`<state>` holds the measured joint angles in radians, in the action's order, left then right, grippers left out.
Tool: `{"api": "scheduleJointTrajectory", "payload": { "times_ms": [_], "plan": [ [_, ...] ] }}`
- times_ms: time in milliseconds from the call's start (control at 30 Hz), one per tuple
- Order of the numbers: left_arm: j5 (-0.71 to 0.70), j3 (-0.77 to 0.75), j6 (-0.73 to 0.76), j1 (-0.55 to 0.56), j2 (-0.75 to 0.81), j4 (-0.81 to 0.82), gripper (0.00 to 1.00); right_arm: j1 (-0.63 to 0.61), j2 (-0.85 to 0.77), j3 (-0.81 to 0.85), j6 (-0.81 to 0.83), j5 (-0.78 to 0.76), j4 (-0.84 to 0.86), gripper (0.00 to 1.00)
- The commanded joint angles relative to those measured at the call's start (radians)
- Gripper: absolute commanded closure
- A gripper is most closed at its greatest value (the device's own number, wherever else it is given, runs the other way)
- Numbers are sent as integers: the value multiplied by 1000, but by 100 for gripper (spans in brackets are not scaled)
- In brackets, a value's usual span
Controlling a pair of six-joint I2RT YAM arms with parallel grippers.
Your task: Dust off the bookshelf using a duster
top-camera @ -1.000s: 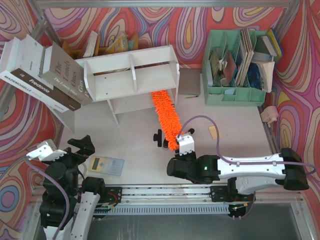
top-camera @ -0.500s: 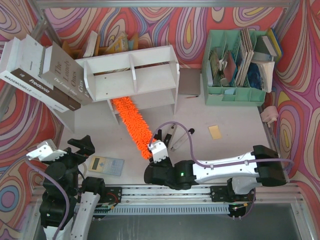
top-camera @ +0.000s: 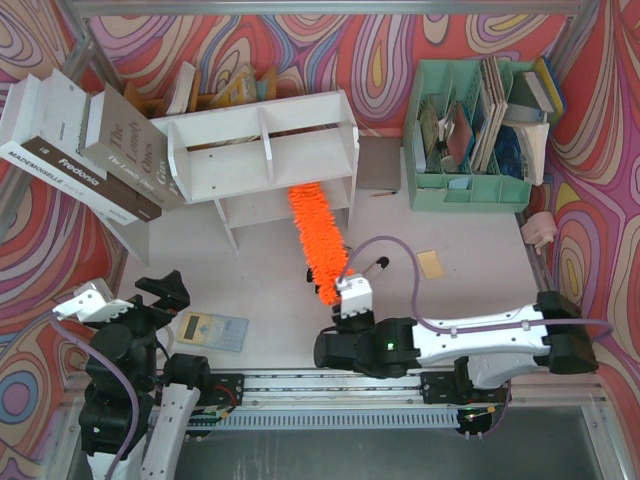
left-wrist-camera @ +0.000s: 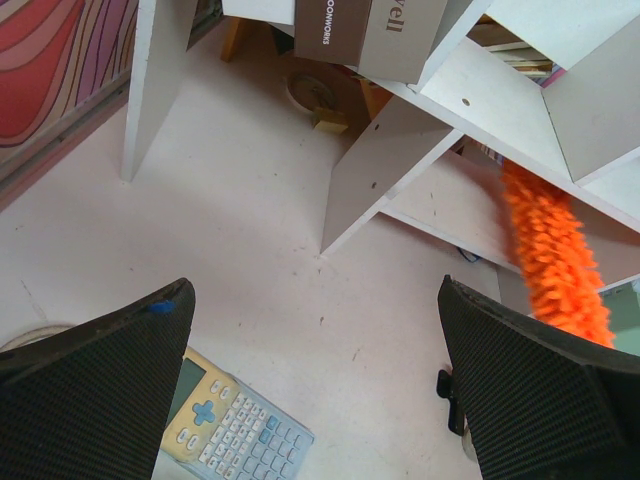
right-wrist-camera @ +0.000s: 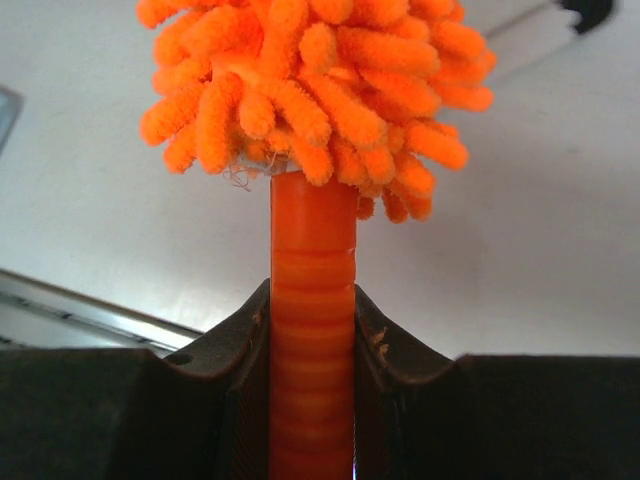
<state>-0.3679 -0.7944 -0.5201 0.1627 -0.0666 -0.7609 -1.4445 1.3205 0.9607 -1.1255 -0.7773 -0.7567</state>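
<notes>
The duster's far end [top-camera: 309,194] is getting close to the lower level's upright beside the file organiser, so next my right gripper wipes back across the lower level [top-camera: 246,208] toward the books.
The white bookshelf [top-camera: 262,155] lies at the back left of the table, its two tiers open toward me. The fluffy orange duster [top-camera: 315,240] reaches from my right gripper [top-camera: 352,298] up into the shelf's lower tier, its far end inside near the right upright. My right gripper [right-wrist-camera: 312,330] is shut on the duster's ribbed orange handle [right-wrist-camera: 312,300]. The duster also shows in the left wrist view [left-wrist-camera: 555,250] against the lower shelf [left-wrist-camera: 440,190]. My left gripper [left-wrist-camera: 320,400] is open and empty at the front left, above a calculator [left-wrist-camera: 230,425].
Large books [top-camera: 85,150] lean on the shelf's left end. A mint-green file organiser [top-camera: 478,130] stands at the back right. A calculator [top-camera: 212,330] lies at the front left, a marker pen [top-camera: 372,268] and a yellow note [top-camera: 430,264] near the duster, a pink object [top-camera: 540,228] at the right edge.
The right arm has swung the duster: from the shelf's right side, across to the left of the lower tier, and now back toward the right.
</notes>
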Motion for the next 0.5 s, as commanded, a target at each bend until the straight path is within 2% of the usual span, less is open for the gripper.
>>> {"api": "scheduleJointTrajectory", "payload": {
  "times_ms": [0, 67, 167, 467],
  "plan": [
    [-5, 12, -4, 1, 6, 15, 2, -5, 70, 23, 253, 51, 368, 100],
    [-5, 12, -4, 1, 7, 15, 2, -7, 104, 40, 314, 92, 428, 100],
    [-4, 12, -4, 2, 8, 14, 1, -14, 138, 75, 302, 73, 374, 100],
    [-7, 13, -6, 3, 14, 15, 2, -16, 28, 20, -83, -108, -9, 100]
  ]
}}
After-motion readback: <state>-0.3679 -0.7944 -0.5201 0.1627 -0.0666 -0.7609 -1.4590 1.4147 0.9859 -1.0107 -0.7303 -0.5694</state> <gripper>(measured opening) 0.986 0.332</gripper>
